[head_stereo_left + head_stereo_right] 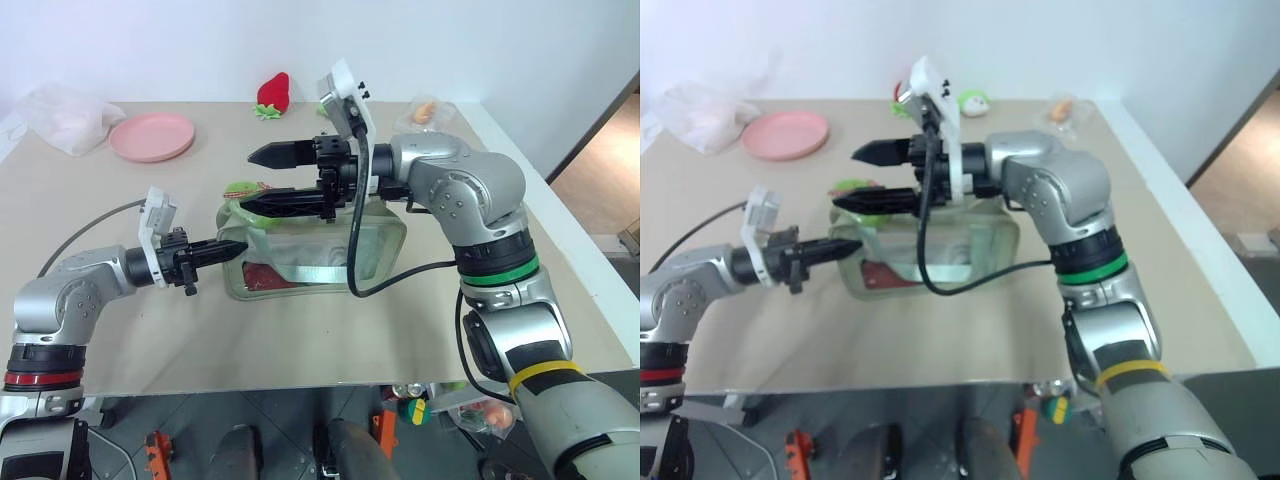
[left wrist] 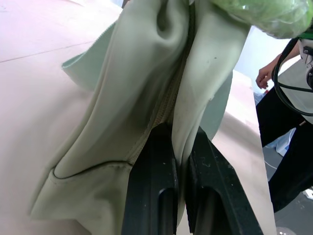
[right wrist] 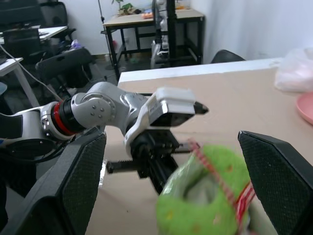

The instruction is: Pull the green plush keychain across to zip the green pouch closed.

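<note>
The green pouch (image 1: 318, 256) will stay upright and move only a little when I pull the green plush keychain across, because my left gripper is pinching the pouch's end (image 1: 236, 250).
The green pouch (image 1: 300, 240) lies mid-table with red items showing through its clear side. My left gripper (image 1: 238, 250) is shut on the fabric at the pouch's left end; in the left wrist view its fingers (image 2: 151, 196) pinch the cloth beside the zip line. The green plush keychain (image 1: 240, 188) sits at the pouch's upper left corner. My right gripper (image 1: 247, 180) hangs level above the pouch, pointing left. It is open, with one finger toward the back and one toward the front, and nothing held. In the right wrist view the keychain (image 3: 210, 196) lies between the wide fingers.
A pink plate (image 1: 152, 136) and a crumpled clear plastic bag (image 1: 62, 117) sit at the far left. A red plush strawberry (image 1: 273, 93) and a green-and-white plush toy (image 1: 973, 101) stand at the back edge. A person (image 2: 286, 147) stands beside the table.
</note>
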Controlling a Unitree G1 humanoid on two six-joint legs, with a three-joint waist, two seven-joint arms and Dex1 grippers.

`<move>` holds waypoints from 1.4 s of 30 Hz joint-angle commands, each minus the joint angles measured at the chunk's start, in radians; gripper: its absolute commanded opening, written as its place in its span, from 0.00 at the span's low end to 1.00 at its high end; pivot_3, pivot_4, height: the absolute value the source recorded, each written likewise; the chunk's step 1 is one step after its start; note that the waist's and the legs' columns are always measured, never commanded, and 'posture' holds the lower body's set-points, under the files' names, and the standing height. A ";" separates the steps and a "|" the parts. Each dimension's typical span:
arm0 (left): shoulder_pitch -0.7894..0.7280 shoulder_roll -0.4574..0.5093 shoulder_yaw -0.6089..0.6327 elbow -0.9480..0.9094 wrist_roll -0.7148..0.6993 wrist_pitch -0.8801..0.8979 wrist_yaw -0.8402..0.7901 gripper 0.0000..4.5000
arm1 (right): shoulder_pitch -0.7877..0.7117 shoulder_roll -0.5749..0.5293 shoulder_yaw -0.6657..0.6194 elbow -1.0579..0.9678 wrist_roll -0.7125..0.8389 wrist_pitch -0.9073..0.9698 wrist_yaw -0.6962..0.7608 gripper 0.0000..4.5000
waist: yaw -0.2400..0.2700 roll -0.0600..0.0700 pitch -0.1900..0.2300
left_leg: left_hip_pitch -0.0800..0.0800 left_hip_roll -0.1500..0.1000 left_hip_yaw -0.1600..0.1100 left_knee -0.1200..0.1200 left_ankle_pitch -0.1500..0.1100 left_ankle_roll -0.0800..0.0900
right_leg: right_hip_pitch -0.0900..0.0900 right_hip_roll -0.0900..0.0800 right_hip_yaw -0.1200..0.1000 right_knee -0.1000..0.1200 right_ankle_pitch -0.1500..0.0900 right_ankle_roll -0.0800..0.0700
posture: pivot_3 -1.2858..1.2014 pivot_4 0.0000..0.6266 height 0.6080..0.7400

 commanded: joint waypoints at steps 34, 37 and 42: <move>0.020 -0.019 0.004 -0.042 -0.030 -0.018 0.000 0.01 | -0.018 0.019 -0.019 0.164 -0.220 -0.191 0.088 0.00 | 0.000 0.000 0.000 | 0.000 0.000 0.000 0.001 0.000 0.000 | 0.000 0.000 0.000 0.000 0.000 -0.001 | 0.52 0.24 1.00; 0.018 -0.021 0.005 -0.040 -0.028 -0.018 -0.004 0.01 | -0.006 0.006 -0.023 0.145 -0.217 -0.190 0.096 0.00 | 0.000 0.000 0.000 | 0.000 0.000 0.000 0.001 0.000 0.000 | 0.000 0.000 0.000 0.000 0.000 -0.001 | 0.52 0.24 1.00; 0.020 -0.026 0.003 -0.041 -0.021 -0.025 -0.002 0.01 | 0.028 -0.093 -0.065 0.105 -0.215 -0.183 0.109 0.00 | 0.008 0.000 0.000 | 0.000 -0.001 0.000 0.001 0.000 0.000 | 0.000 -0.001 0.000 0.000 0.000 0.000 | 0.52 0.24 1.00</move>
